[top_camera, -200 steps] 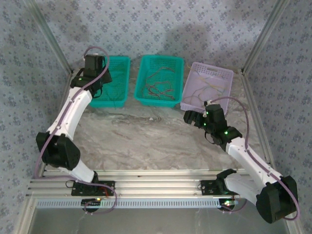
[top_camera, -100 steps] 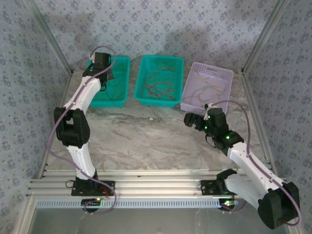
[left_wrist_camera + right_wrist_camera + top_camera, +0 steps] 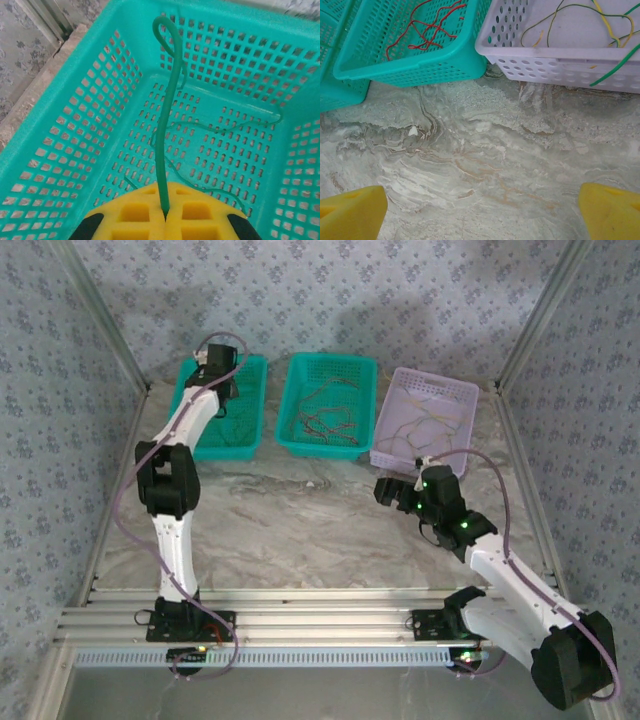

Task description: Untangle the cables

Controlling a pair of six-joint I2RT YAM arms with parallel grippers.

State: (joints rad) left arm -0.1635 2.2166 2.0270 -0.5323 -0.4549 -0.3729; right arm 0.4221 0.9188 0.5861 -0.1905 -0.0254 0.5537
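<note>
My left gripper should keep lowering, as the held cable's loop (image 3: pixel 176 44) is inside the basket of green cables, and let go close above the basket's bottom (image 3: pixel 197 147).
My left gripper (image 3: pixel 214 367) hangs over the left teal basket (image 3: pixel 238 446) and is shut on a green cable (image 3: pixel 165 150). That cable rises from between the yellow fingers (image 3: pixel 135 215) and curls over at its top. More thin green cables (image 3: pixel 235 127) lie on the basket floor. Red cables (image 3: pixel 322 422) lie in the middle teal basket (image 3: pixel 318 447). Yellow and green cables (image 3: pixel 425 426) lie in the lilac basket (image 3: pixel 428 390). My right gripper (image 3: pixel 385 490) stands open above the bare marble, short of the lilac basket (image 3: pixel 560 62), with nothing between its fingers (image 3: pixel 350 210).
The three baskets stand side by side at the back of the marble table (image 3: pixel 290 520). A green cable (image 3: pixel 615 65) hangs over the lilac basket's front rim. Patterned walls and aluminium posts (image 3: pixel 110 335) close in the sides.
The left arm has reached down and back, carrying its gripper deeper over the left basket. The right gripper has shifted slightly away from the baskets.
</note>
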